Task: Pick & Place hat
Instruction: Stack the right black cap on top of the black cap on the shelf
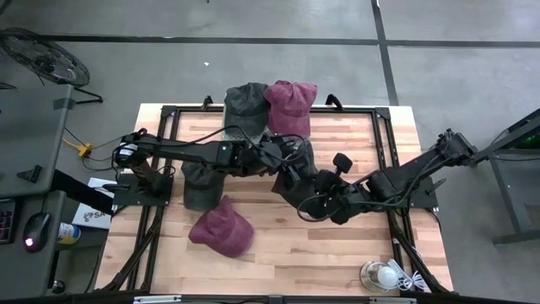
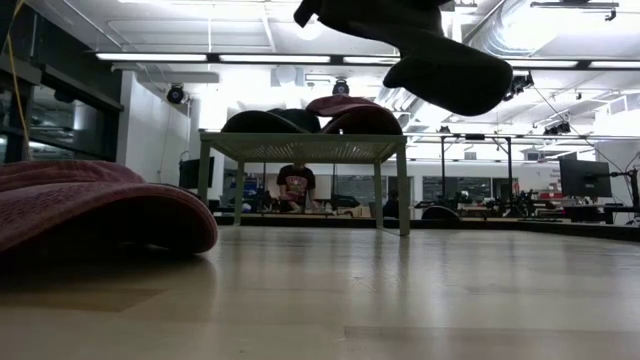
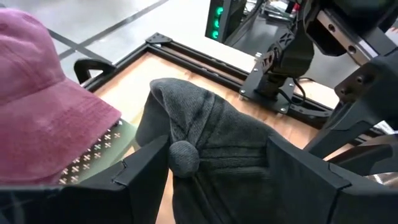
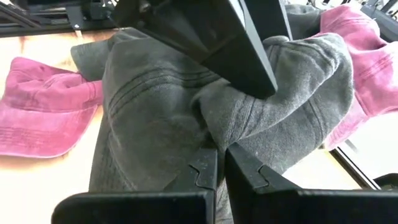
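The grey hat's top (image 4: 208, 118) shows a deep fold. Next, I open my right gripper and back it away before regripping, while my left gripper keeps the hat's button (image 3: 184, 159).
A dark grey hat (image 1: 295, 173) hangs between my two grippers over the middle of the table. The low view shows the grey hat (image 2: 440, 70) clear of the tabletop. My left gripper (image 1: 283, 159) reaches in from the left and is open around its crown (image 3: 217, 134). My right gripper (image 1: 310, 192) comes from the right, shut on its cloth (image 4: 155, 106). A second grey hat (image 1: 201, 187) and a maroon hat (image 1: 221, 226) lie flat on the table's left half. My left gripper (image 3: 217, 168) has the bunched crown around the top button (image 3: 184, 155) between its two fingers, which stay well apart with cloth filling the gap. The hat is lifted clear. My right gripper (image 4: 217, 163) pinches a fold of the grey cloth (image 4: 214, 140) between nearly closed fingertips; the cloth drapes around them. How many layers, I cannot tell.
A raised rack (image 1: 354, 114) at the far edge carries a grey hat (image 1: 246, 103) and a maroon hat (image 1: 291, 105). A small lamp with a cord (image 1: 380, 274) sits at the near right corner. Bare wood lies on the near right part of the table.
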{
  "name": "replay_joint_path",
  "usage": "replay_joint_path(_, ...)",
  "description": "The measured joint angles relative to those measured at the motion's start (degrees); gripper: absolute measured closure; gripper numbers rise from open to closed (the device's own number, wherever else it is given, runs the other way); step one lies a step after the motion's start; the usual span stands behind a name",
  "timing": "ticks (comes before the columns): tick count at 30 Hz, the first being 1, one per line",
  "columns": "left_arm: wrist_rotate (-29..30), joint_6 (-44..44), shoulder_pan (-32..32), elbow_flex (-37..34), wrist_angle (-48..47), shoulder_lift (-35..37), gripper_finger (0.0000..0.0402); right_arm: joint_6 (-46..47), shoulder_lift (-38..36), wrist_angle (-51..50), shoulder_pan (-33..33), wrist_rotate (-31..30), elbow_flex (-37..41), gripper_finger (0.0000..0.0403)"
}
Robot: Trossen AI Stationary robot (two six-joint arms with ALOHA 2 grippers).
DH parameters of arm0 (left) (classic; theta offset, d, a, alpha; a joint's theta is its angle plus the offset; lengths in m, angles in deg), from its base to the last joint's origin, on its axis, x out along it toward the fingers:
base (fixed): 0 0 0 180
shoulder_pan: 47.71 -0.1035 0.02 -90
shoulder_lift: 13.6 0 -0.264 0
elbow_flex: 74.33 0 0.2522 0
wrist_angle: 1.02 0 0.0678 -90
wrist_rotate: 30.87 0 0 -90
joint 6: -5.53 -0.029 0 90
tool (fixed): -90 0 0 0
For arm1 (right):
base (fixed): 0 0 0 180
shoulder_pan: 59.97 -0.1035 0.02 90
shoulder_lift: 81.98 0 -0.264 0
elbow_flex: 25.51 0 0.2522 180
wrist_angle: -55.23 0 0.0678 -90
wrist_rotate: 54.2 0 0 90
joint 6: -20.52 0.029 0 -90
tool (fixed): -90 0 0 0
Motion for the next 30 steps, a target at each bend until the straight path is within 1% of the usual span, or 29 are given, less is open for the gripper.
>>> replay_joint_path(2,-0.3,1.4,0.0,0.0,0.0,0.0,0.0144,0.0,0.0,0.0,0.1,0.0,0.0,0.0398)
replay_joint_path(4,-0.5,2.7,0.0,0.0,-0.1,0.0,0.0154,0.1,0.0,-0.1,0.1,0.0,0.0,0.0398)
replay_joint_path(7,-1.1,4.1,0.0,0.0,-0.4,0.0,0.0186,1.7,0.0,-1.3,0.2,-0.3,0.0,0.0398)
replay_joint_path(11,-2.7,5.1,0.0,0.0,-0.9,0.0,0.0252,4.1,0.0,-3.5,0.2,-0.3,0.0,0.0398)
replay_joint_path(17,-5.6,5.3,0.0,0.0,-1.0,0.0,0.0373,4.5,0.0,-3.7,0.2,0.5,0.0,0.0398)
replay_joint_path(23,-6.6,5.2,0.0,0.0,-1.2,0.0,0.0375,5.6,0.0,-3.7,0.2,1.3,0.0,0.0398)
replay_joint_path(26,-6.7,5.0,0.0,0.0,-1.3,0.0,0.0377,5.6,0.0,-3.7,0.2,2.9,0.0,0.0396)
replay_joint_path(30,-7.2,5.0,0.0,0.0,-1.4,0.0,0.0377,5.6,0.0,-3.7,0.2,4.2,0.0,0.0364)
